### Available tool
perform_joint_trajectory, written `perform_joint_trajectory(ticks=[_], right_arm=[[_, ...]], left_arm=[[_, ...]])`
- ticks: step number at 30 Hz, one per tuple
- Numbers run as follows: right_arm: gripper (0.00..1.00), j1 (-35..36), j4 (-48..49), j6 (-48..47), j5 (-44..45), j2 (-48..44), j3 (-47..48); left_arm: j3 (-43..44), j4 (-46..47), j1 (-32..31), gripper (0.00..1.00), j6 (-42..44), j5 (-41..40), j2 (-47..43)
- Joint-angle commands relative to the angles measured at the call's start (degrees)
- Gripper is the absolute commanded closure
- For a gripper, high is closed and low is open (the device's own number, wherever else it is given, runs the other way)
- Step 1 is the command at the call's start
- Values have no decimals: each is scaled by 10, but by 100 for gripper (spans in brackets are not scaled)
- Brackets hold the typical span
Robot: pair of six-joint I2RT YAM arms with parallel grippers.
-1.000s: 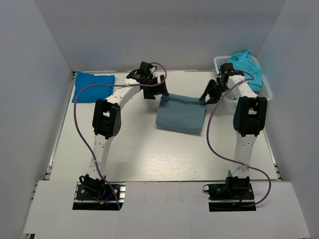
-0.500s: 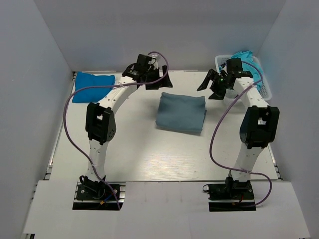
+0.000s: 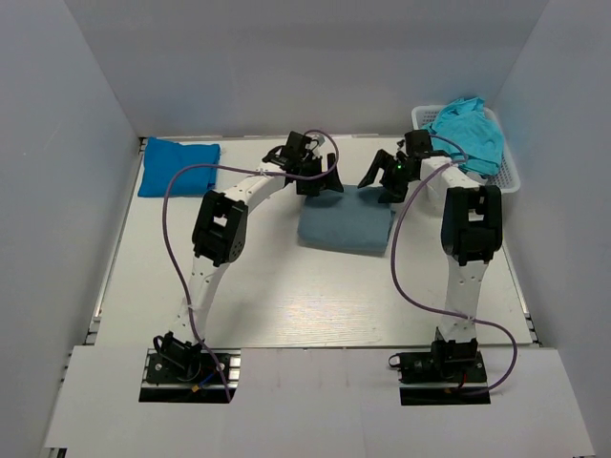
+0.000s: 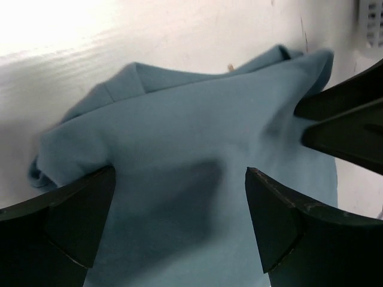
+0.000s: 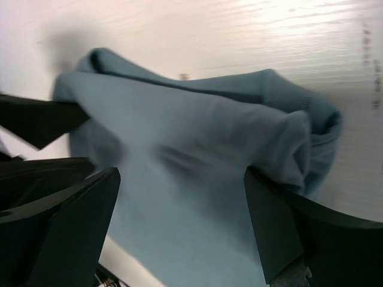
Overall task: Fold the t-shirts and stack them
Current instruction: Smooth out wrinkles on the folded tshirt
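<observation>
The grey-blue t-shirt is puffed up along its far edge [image 3: 351, 189], so both my grippers should smooth it flat toward the t-shirt's near edge [image 3: 346, 249] before my left gripper stacks it.
A folded dusty grey-blue t-shirt [image 3: 346, 221] lies mid-table. My left gripper [image 3: 320, 176] hovers open over its far left corner, and my right gripper [image 3: 382, 176] hovers open over its far right corner. In the left wrist view the grey-blue shirt [image 4: 197, 137] fills the space between the spread fingers of the left gripper [image 4: 179, 173], with nothing pinched. The right wrist view shows the same shirt [image 5: 197, 143] under the open right gripper [image 5: 181, 173]. A folded bright blue t-shirt [image 3: 179, 165] rests at the far left. A turquoise t-shirt [image 3: 468, 134] is heaped in the basket.
The white mesh basket [image 3: 511, 175] stands at the far right corner, close behind the right arm. White walls enclose the table on three sides. Each wrist view catches the other gripper's dark fingers [image 4: 347, 119] at its edge.
Both grippers swung inward from the shirt's outer sides and came down together at its far edge. The right gripper's jaws spread wider.
</observation>
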Motion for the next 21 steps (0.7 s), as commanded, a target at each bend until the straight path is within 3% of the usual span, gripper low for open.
perform_joint_trajectory(ticks=[1,5,11,17,21], right_arm=[[10,-5,13,3,30,12,5],[10,-3,-10,-14,46,50,14],[10,7,-8,-37,44,50,21],[10,46,0,-96,43,0,-25],[10,62,30,-106,85,-62,-44]], left_arm=[[12,6,8,0,-13,-24,-1],[12,0,14,0,-25,-17,15],[-35,-8,14,0,-18,-53,-42],[-176,6,8,0,-18,-100,-147],[-125,-43,2,0,-5,-152,-181]])
